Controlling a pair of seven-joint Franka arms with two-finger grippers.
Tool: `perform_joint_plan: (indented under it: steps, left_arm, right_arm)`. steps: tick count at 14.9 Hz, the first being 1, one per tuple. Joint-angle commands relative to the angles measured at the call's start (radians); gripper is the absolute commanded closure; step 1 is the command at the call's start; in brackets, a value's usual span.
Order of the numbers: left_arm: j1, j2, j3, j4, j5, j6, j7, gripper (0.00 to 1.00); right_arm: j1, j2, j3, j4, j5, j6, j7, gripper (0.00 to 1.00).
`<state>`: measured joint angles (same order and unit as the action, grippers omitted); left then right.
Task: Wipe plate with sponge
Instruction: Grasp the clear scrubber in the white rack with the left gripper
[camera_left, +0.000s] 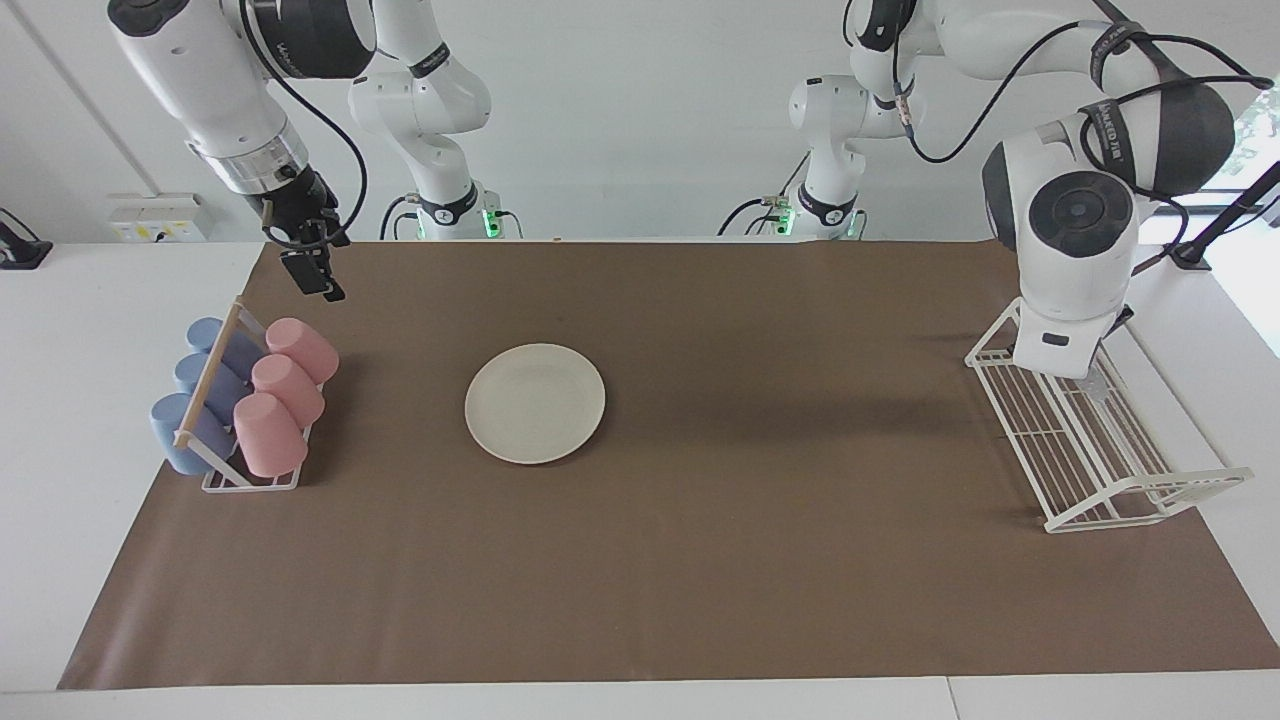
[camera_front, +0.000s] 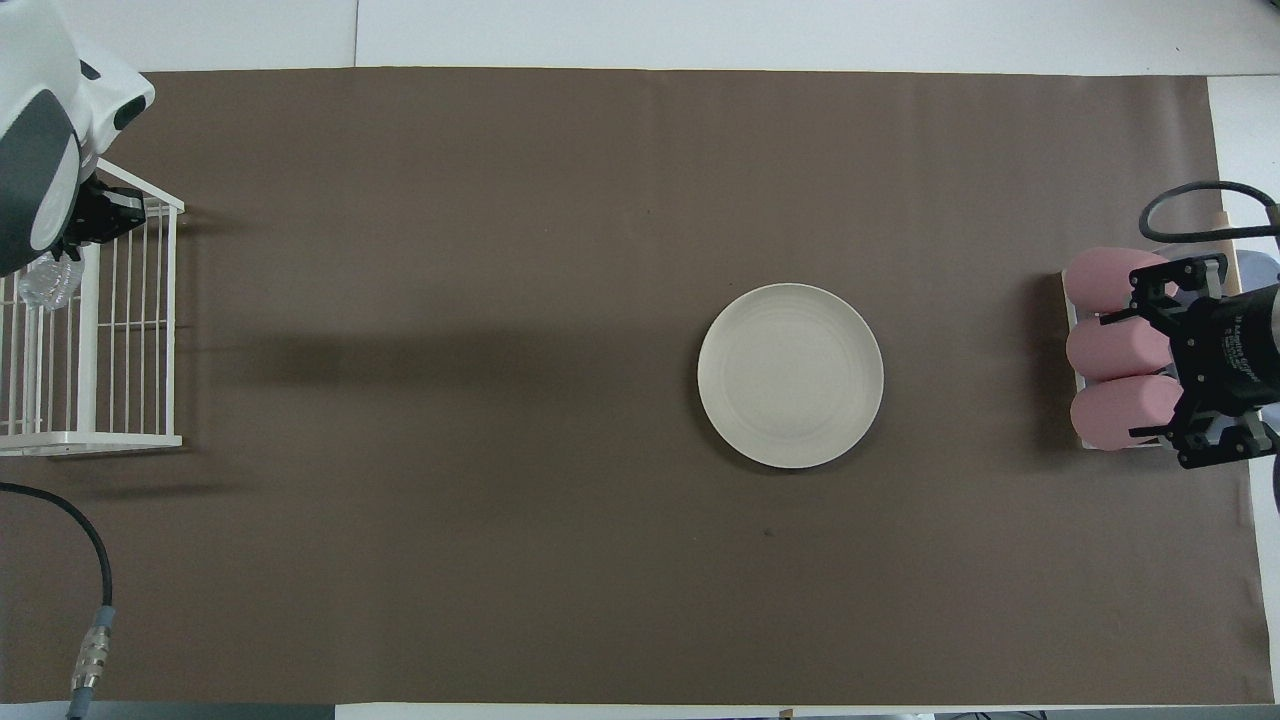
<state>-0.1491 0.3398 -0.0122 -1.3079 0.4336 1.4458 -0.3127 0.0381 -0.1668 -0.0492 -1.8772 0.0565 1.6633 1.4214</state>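
Observation:
My gripper will carry the silvery sponge (camera_front: 50, 281), which should narrow at the grip and spread out at its loose end, because crinkled folds (camera_front: 48, 292) puff outward.
The cream-white plate (camera_left: 535, 403) lies flat on the brown mat, toward the right arm's end of the table; it also shows in the overhead view (camera_front: 790, 375). The clear scrubber is held in my left gripper over the white wire rack (camera_front: 130, 330) at the left arm's end, and part of it shows in the facing view (camera_left: 1100, 386). My left gripper (camera_front: 78, 240) is low over that rack, holding the clear scrubber. My right gripper (camera_left: 317, 281) hangs open and empty over the cup rack's end nearer the robots.
A rack (camera_left: 222, 478) at the right arm's end holds three pink cups (camera_left: 288, 383) and three blue cups (camera_left: 200, 385) lying on their sides. The white wire rack (camera_left: 1100, 470) stands at the mat's edge. A cable (camera_front: 70, 530) lies at the left arm's near corner.

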Motion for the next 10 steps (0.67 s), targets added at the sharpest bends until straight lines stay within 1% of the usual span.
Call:
perform_joint_plan:
  steps: [1, 2, 5, 7, 8, 10]
  left_arm:
    - [0.035, -0.074, 0.020, 0.021, -0.265, -0.036, 0.014, 1.00]
    - [0.058, -0.099, 0.018, 0.021, -0.370, -0.038, 0.009, 1.00]
    - [0.104, -0.123, 0.021, 0.019, -0.635, -0.059, -0.023, 1.00]
    - [0.147, -0.137, 0.020, -0.003, -0.809, -0.055, -0.061, 1.00]
    - [0.157, -0.160, 0.018, -0.042, -0.891, -0.045, -0.069, 1.00]
    - [0.163, -0.223, 0.018, -0.173, -1.045, 0.014, -0.071, 1.00]
  right_arm:
    - [-0.001, -0.027, 0.040, -0.026, 0.003, 0.007, 0.039, 0.00]
    - [-0.001, -0.028, 0.057, -0.026, 0.008, 0.001, 0.033, 0.00]
    - [-0.001, -0.028, 0.072, -0.020, 0.014, -0.049, -0.018, 0.00]
    - [-0.001, -0.030, 0.115, -0.017, 0.014, -0.062, -0.036, 0.00]
    - [-0.001, -0.030, 0.142, -0.014, 0.013, -0.054, -0.035, 0.00]
    - [-0.001, -0.028, 0.176, -0.004, 0.014, -0.059, -0.025, 0.00]
